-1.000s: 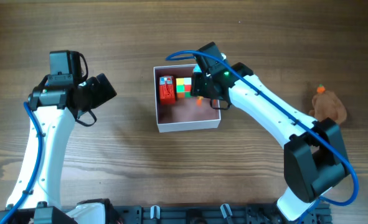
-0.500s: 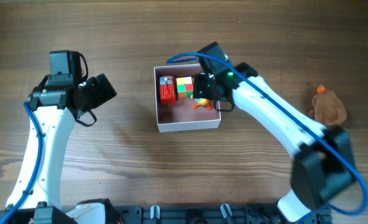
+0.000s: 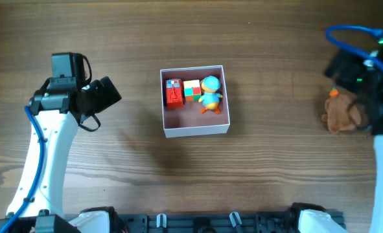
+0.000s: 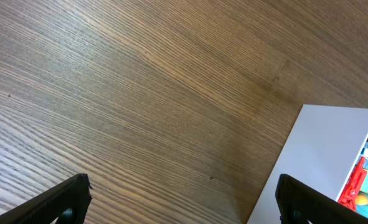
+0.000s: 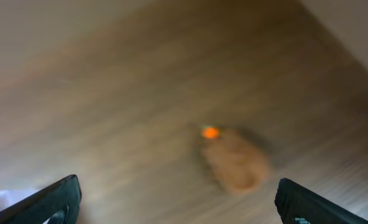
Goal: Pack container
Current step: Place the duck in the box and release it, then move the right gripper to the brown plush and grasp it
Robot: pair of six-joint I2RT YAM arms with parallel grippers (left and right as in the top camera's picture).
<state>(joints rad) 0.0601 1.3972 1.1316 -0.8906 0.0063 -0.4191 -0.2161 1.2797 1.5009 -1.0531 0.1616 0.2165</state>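
Note:
My right gripper keeps going down toward the brown plush toy [image 3: 340,114] until the fingers are on both sides of its body [image 5: 240,165], then closes. The toy lies clear of neighbours and within the gripper's open span.
The container [image 3: 196,127], a square white box with a dusty-pink inside, sits mid-table. In it lie a red toy [image 3: 174,92], a colour cube [image 3: 191,89] and a blue-and-orange duck [image 3: 210,94]. A corner of the container [image 4: 324,158] shows in the left wrist view. A brown plush toy [image 3: 339,112] with an orange tip lies at the far right, blurred in the right wrist view [image 5: 233,158]. My right gripper [image 5: 177,202] is open and empty, above the table near the plush. My left gripper [image 4: 184,202] is open and empty, left of the container.
The wooden table [image 3: 126,162] runs under everything. The right arm [image 3: 372,71] is at the far right edge, beside the plush. The left arm [image 3: 55,110] stands at the left. A black rail [image 3: 204,223] lines the front edge.
My right gripper let go of the duck in the container and swung fast to the far right, over the plush. The left arm has not moved.

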